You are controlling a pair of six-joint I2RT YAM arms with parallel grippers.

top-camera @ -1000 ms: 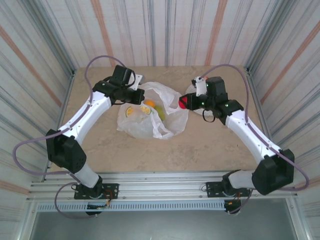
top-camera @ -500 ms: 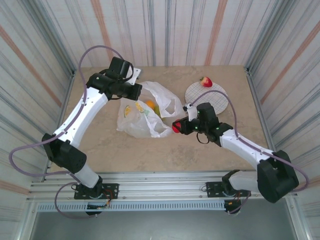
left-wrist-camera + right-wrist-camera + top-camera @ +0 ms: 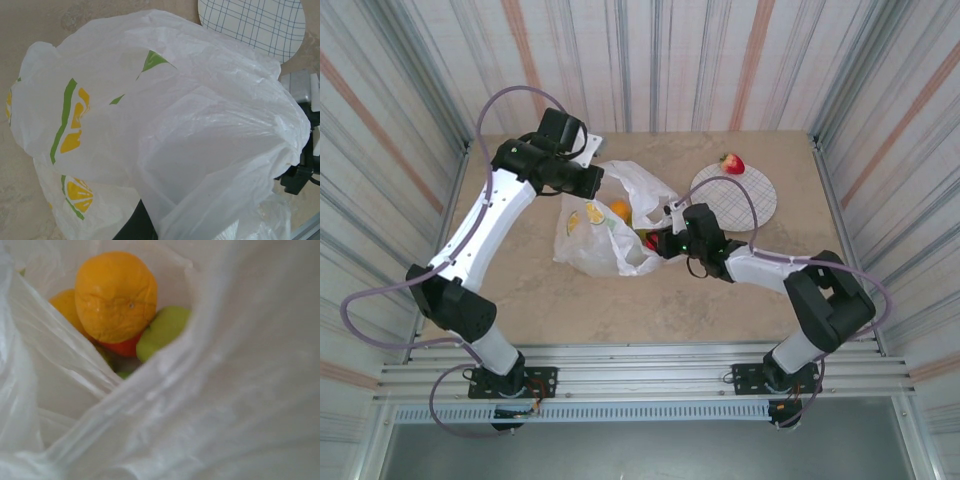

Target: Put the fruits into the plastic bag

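Note:
The robot's right gripper should keep moving in until the red fruit (image 3: 652, 240), in line with the plastic bag's open side (image 3: 634, 219), is well inside, and then let it go.
The plastic bag (image 3: 605, 255) lies mid-table, white with lemon prints, its mouth facing right. My left gripper (image 3: 592, 182) is shut on the bag's upper edge and holds it raised; one dark finger (image 3: 132, 227) shows under the film. My right gripper (image 3: 653, 241) is at the bag's mouth, shut on a red fruit (image 3: 649, 240). In the right wrist view bag film covers its fingers. Inside the bag lie an orange fruit (image 3: 115, 295), a second orange one (image 3: 67, 307), a green one (image 3: 162, 330) and a red one (image 3: 125, 347). A red strawberry (image 3: 731, 162) rests on the plate's far edge.
The round white grid-patterned plate (image 3: 745, 200) sits right of the bag, also seen as the plate (image 3: 250, 25) from the left wrist. Striped walls close the table on three sides. Bare tabletop (image 3: 620, 310) runs along the front.
My right arm has swung from the plate down and left, carrying the red fruit to the bag's mouth. My left gripper has kept hold of the bag, hardly moving over the last half second.

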